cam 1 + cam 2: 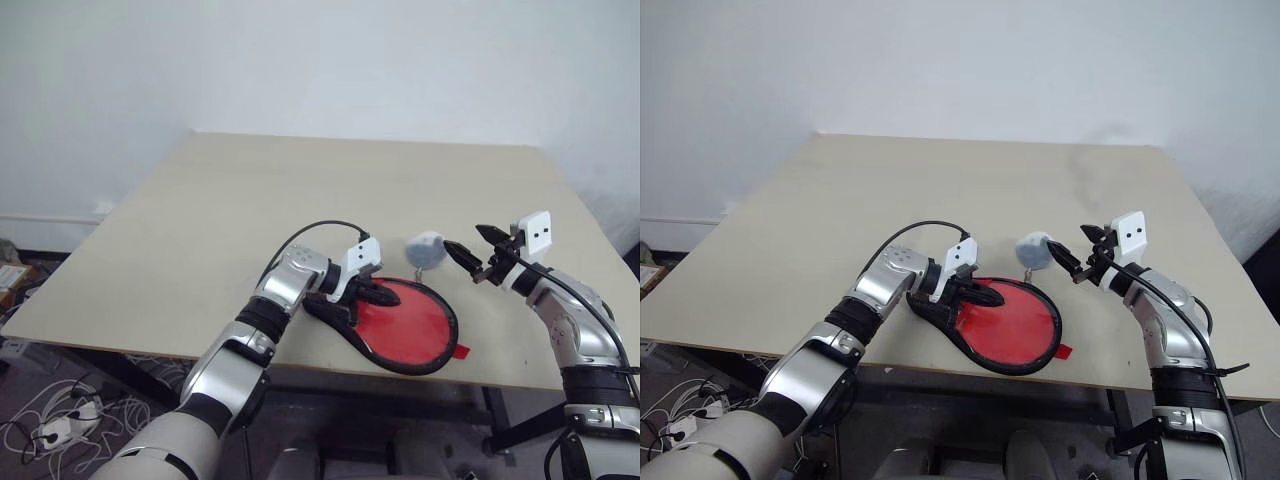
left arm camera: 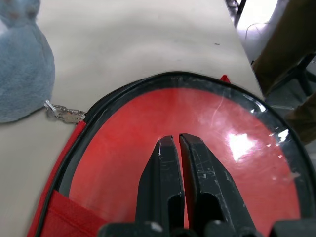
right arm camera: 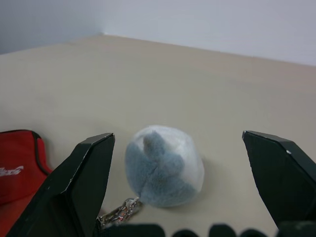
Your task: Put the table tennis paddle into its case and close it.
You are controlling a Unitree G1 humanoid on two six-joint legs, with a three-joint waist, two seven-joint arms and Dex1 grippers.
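Observation:
The metal chain [image 1: 418, 275] connects the plush ball [image 1: 426, 250] to the case's curved rim, so I expect the zip to run around the case's round end when the robot pulls the ball.
The case [image 1: 443, 352] lies flat near the table's front edge, black-rimmed, with its clear side up. Through the plastic I see the table tennis paddle's red face [image 1: 410, 325] inside it; the handle end is hidden under my left hand. My left gripper [image 1: 386, 296] is shut, its fingers [image 2: 163, 168] pressed together just over the clear cover with nothing visible between them. A small red tab [image 1: 460, 351] sticks out of the case's rim at the right. My right gripper [image 1: 464, 240] is open and hovers beside a grey-white plush ball [image 3: 163, 165], not touching it.
The plush ball [image 1: 425, 250] hangs on a short metal chain [image 2: 64, 114] fixed to the case's zip. The table's front edge [image 1: 330, 368] runs right below the case. The table's far half is bare wood in front of a white wall.

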